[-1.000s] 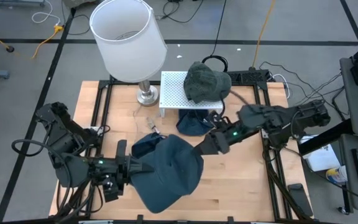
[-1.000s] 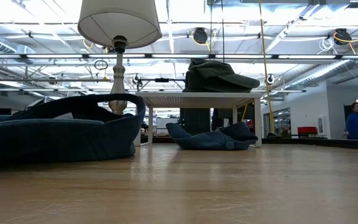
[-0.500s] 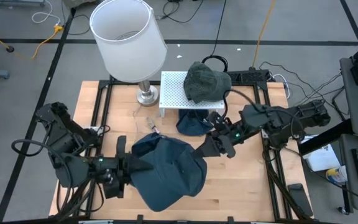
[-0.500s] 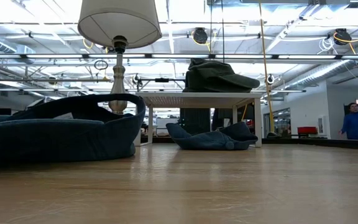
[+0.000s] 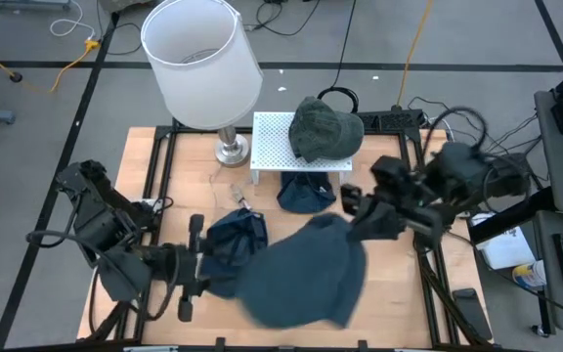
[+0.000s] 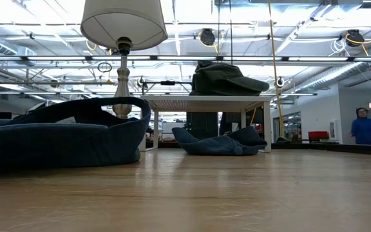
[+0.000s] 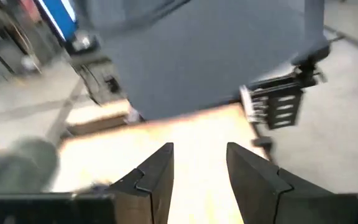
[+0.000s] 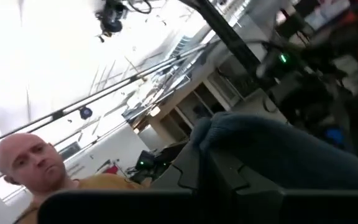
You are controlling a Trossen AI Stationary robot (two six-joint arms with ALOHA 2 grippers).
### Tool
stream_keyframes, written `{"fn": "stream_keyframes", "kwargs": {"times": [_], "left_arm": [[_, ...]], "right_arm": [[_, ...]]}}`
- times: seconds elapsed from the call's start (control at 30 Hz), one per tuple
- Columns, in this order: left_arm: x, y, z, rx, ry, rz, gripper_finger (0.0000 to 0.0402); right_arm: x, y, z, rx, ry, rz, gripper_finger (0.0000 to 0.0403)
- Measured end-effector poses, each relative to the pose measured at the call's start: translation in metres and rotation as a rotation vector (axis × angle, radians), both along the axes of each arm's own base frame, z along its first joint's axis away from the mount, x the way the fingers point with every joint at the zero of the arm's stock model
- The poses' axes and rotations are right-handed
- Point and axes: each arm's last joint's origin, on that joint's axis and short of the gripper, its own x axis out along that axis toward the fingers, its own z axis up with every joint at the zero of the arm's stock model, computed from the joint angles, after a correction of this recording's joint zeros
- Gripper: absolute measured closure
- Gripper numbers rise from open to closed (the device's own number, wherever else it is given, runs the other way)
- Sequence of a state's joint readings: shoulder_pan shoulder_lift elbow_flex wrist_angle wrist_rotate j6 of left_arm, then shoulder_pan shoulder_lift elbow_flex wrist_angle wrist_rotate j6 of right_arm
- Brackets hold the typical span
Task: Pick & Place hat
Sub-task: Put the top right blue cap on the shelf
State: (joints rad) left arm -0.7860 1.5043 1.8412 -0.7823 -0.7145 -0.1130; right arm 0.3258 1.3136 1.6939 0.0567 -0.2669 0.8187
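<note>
I should turn the dark blue hat (image 5: 304, 276) with my right gripper and lower it onto the stand's empty end (image 5: 271, 145) next to the green hat, because the dark blue hat trails away from the stand.
A dark blue hat (image 5: 306, 279) hangs blurred above the table's near middle, with my right gripper (image 5: 358, 217) shut on its far right end. In the left wrist view it (image 7: 197, 56) shows ahead of and above my left gripper (image 7: 197, 149). My left gripper (image 5: 206, 271) stands open at the near left, holding nothing. Right in front of it a second dark blue hat (image 5: 235, 240) lies upside down on the table, its opening facing up. My right gripper pinches a bunched fold of the hat's cloth (image 8: 229, 134) between its two fingers, at the hat's far right edge (image 5: 345, 225). The fingers are tipped upward. The rest of the hat trails down toward the table's near left; whether it touches the table I cannot tell.
A white perforated stand (image 5: 277, 147) at the far middle carries a green hat (image 5: 323, 127), and another blue hat (image 5: 306, 196) lies under it. A lamp with a white shade (image 5: 203, 64) stands at the far left. A person (image 8: 36, 168) shows beyond the table.
My left gripper has opened and let go of the hat. My right gripper has shut on the hat's far right edge, then swung up toward the table's right, tipping upward. The hat has been drawn to the right, away from my left gripper.
</note>
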Motion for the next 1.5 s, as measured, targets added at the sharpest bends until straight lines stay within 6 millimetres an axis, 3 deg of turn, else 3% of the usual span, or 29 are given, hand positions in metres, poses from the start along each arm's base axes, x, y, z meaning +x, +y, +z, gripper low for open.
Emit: {"fn": "stream_keyframes", "kwargs": {"times": [0.37,0.6,0.8,1.13,1.5], "left_arm": [[-0.002,-0.004,-0.003,-0.539,0.119,0.053,0.0268],[-0.002,-0.004,-0.003,-0.621,0.137,0.067,0.0272],[-0.002,-0.004,-0.003,-0.612,0.127,0.078,0.0263],[0.002,0.001,-0.003,-0.482,0.094,0.077,0.0261],[0.01,0.011,-0.003,-0.165,0.07,-0.001,0.0261]], "right_arm": [[-0.029,-0.026,0.009,-0.141,-0.055,-0.122,0.0402],[-0.016,-0.043,-0.006,-0.265,0.041,-0.171,0.0402],[0.009,-0.067,-0.019,-0.353,0.063,-0.198,0.0402],[0.056,-0.127,-0.05,-0.566,0.086,-0.328,0.0403],[0.095,-0.178,-0.095,-0.876,0.107,-0.403,0.0403]]}}
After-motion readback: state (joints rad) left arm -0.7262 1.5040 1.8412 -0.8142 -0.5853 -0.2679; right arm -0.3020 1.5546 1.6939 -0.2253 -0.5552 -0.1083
